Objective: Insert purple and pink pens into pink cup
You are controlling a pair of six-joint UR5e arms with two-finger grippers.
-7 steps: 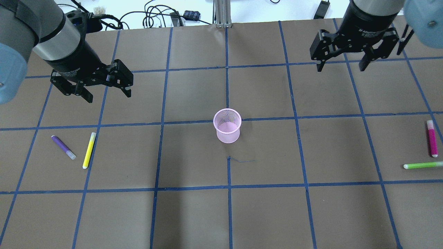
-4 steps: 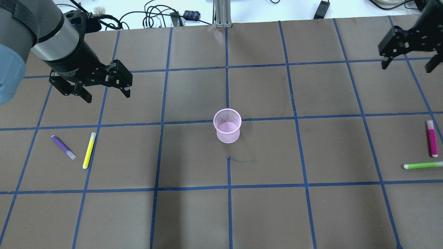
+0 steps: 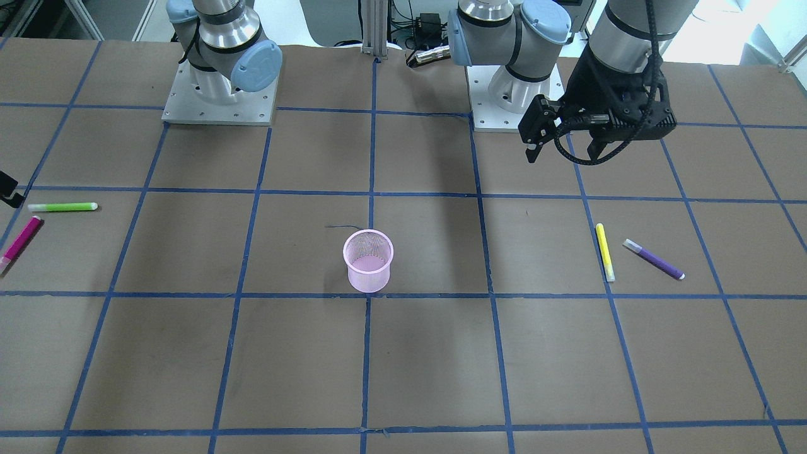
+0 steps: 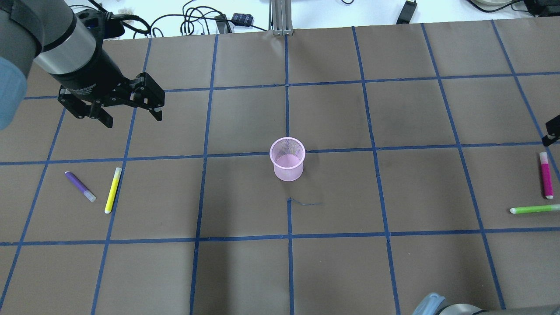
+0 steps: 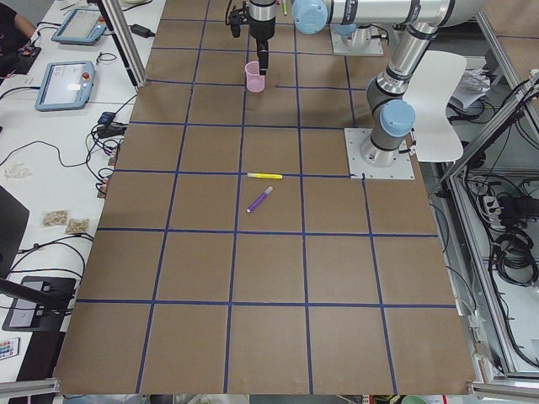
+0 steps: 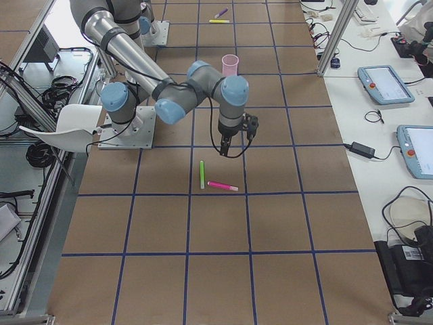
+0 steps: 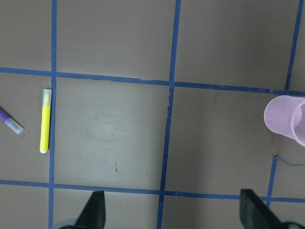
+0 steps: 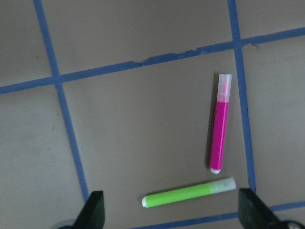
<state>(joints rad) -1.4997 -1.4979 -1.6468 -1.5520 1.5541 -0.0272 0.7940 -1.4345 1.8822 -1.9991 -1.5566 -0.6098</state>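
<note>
The pink pen (image 3: 21, 244) will lean against the cup's rim when I put it in, because the pink cup's wide opening (image 3: 368, 248) leaves lots of space around a slim pen.
The pink mesh cup (image 4: 287, 159) stands upright at the table's middle. The purple pen (image 4: 80, 186) lies at the left, the pink pen (image 4: 546, 175) at the far right. My left gripper (image 4: 132, 121) is open and empty, hovering well behind the purple pen. Its wrist view shows the purple pen's tip (image 7: 9, 121) at the left edge and the cup (image 7: 286, 119) at the right. My right gripper (image 8: 174, 214) is open and empty above the pink pen (image 8: 219, 124). Only a corner of it (image 4: 550, 133) shows in the overhead view.
A yellow pen (image 4: 113, 190) lies just right of the purple pen. A green pen (image 4: 533, 209) lies crosswise just in front of the pink pen. Cables (image 4: 197, 19) run along the table's far edge. The arm bases (image 3: 217, 94) stand on the robot's side.
My right arm swung far to the right, nearly out of the overhead view, and now hangs over the pink and green pens. My left gripper rose slightly, still open.
</note>
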